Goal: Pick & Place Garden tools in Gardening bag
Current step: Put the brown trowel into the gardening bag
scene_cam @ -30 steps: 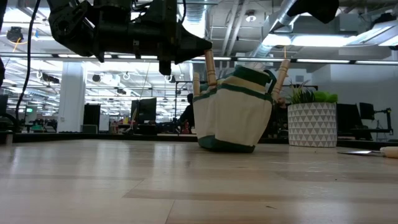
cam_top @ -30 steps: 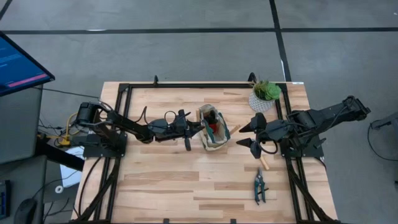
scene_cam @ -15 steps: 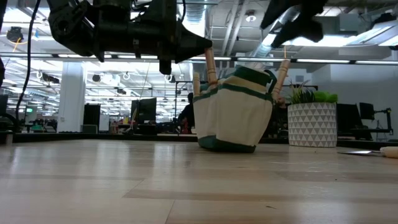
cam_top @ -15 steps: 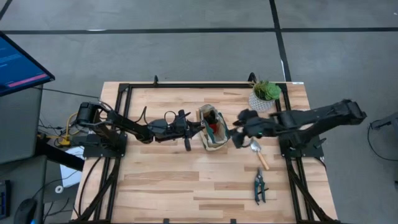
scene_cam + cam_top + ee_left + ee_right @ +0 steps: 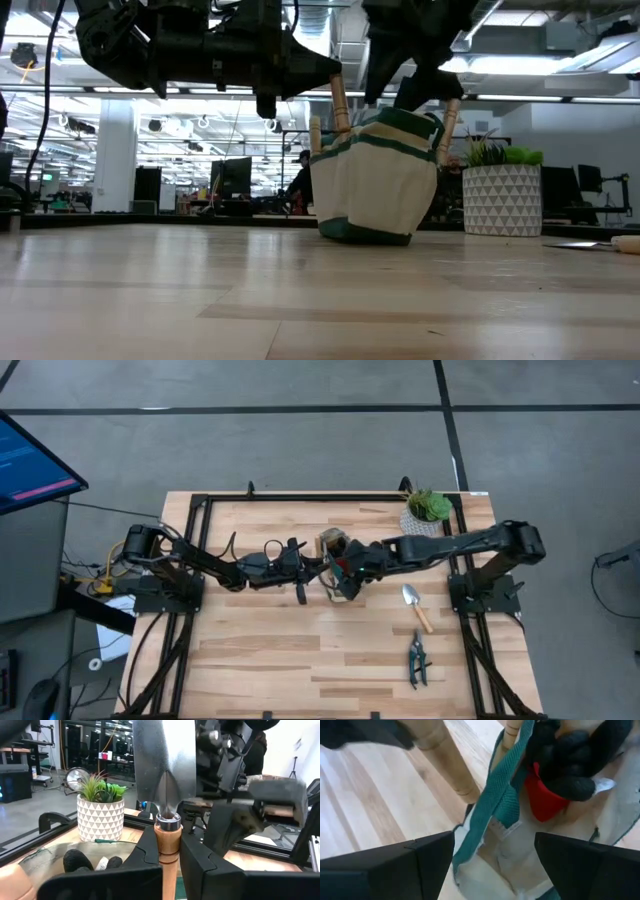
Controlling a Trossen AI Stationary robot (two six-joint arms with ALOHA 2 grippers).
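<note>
The bag's outer pocket should open wide for the trowel when I pinch the bag's green rim, because a thin second edge runs just outside that rim.
The beige gardening bag with green trim stands upright on its base mid-table. A red-and-black glove lies inside it, and a wooden handle sticks up at its right end. My left gripper is at the bag's left end, shut on a trowel. My right gripper is open just above the bag's mouth; in its wrist view its fingers stand on either side of the green rim. I cannot tell whether they touch it. A second trowel and green-handled shears lie flat on the table. My left gripper pinches the trowel's wooden handle between its two fingers, just below the metal collar. The fingers come level from the table's left and lie across the handle. The trowel stands about upright, blade up, with its handle running down beside the bag's left end.
A green plant in a white pot stands at the far right, close behind my right arm. A black frame borders the table's far and side edges. The near left of the table is bare wood.
My right gripper, open throughout, has swung from above the loose trowel at the right toward the table's left and now hangs over the bag's mouth. My left gripper and its trowel have kept still.
</note>
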